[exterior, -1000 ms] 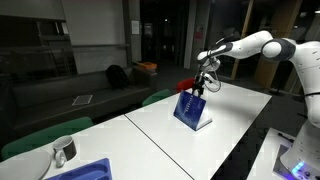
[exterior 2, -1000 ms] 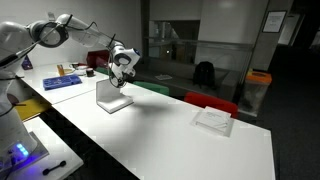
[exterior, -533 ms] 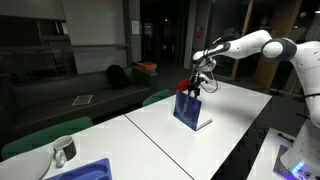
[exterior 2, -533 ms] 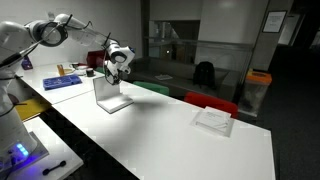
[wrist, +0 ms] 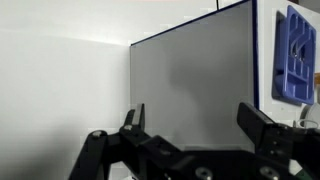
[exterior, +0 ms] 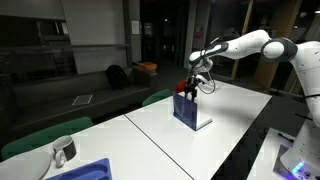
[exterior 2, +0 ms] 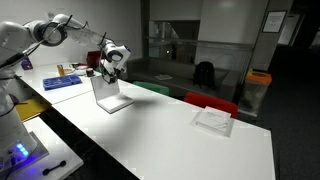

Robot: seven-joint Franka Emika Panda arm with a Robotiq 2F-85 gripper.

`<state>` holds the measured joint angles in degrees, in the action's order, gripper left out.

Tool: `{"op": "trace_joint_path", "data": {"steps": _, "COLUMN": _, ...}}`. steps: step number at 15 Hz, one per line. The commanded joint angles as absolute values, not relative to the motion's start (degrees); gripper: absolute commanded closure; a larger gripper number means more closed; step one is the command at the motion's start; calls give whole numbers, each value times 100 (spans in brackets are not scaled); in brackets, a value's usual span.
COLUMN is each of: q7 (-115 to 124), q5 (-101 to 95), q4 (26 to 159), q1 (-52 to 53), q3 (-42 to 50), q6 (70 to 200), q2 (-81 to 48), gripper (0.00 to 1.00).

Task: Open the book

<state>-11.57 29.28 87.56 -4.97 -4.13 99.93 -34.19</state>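
Observation:
My gripper's open fingers are at the dark blue cover (exterior: 184, 112), which stands nearly upright. I should push the cover over flat onto the white table (exterior: 164, 127) toward the blue tray.
The book stands half open on the white table in both exterior views. Its dark blue cover (exterior: 185, 108) is raised about upright, and the white pages (exterior: 204, 124) lie flat beside it. The pale inner side of the cover faces an exterior view (exterior 2: 104, 90). In the wrist view the book's pale face with its blue edge (wrist: 190, 65) fills the middle. My gripper (exterior: 193, 84) (exterior 2: 111, 68) is at the cover's top edge. In the wrist view its fingers (wrist: 195, 118) are spread wide, with nothing pinched between them.
A bright blue tray (exterior 2: 62, 83) (wrist: 297, 55) (exterior: 92, 171) lies at one end of the table, near a mug (exterior: 63, 150). A flat white stack (exterior 2: 214, 119) lies toward the other end. Chairs (exterior 2: 210, 102) line the table's far side.
My gripper has moved with the cover's top edge, the way the cover is opening. The cover has swung up from a tilt to about upright.

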Motion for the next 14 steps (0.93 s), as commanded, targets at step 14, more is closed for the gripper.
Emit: {"op": "trace_joint_path", "data": {"steps": 14, "q7": 61, "q5": 1054, "q4": 8579, "q1": 596, "q3": -380, "q6": 10139, "q2": -3446, "gripper": 0}}
